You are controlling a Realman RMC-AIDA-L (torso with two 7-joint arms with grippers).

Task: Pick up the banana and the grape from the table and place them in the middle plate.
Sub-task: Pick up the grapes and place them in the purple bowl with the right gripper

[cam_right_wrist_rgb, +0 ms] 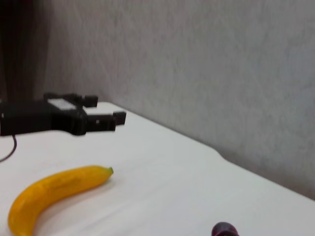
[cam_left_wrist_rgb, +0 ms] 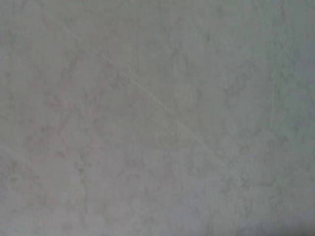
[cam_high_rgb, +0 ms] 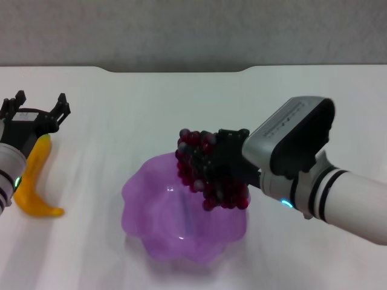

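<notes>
The grape (cam_high_rgb: 208, 172) is hanging over the far rim of the middle plate and the middle plate's hollow (cam_high_rgb: 184, 208) is free, so my right gripper goes on lowering the grape inward until it is inside.
The grape (cam_high_rgb: 195, 158), a dark red bunch, hangs in my right gripper (cam_high_rgb: 211, 166), which is shut on it just above the far rim of the middle plate (cam_high_rgb: 142, 202), a translucent purple bowl with a wavy edge. One grape (cam_right_wrist_rgb: 225, 229) shows at the edge of the right wrist view. The yellow-orange banana (cam_high_rgb: 33, 184) lies on the table (cam_high_rgb: 151, 103) at the left, also seen as the banana (cam_right_wrist_rgb: 54, 191) with its green tip. My left gripper (cam_high_rgb: 37, 110) hovers open over the banana's far end; the right wrist view shows that left gripper (cam_right_wrist_rgb: 101, 118) farther off.
A grey wall (cam_high_rgb: 193, 30) runs behind the table's far edge. The left wrist view shows only a plain grey surface. White tabletop lies between the banana and the plate.
</notes>
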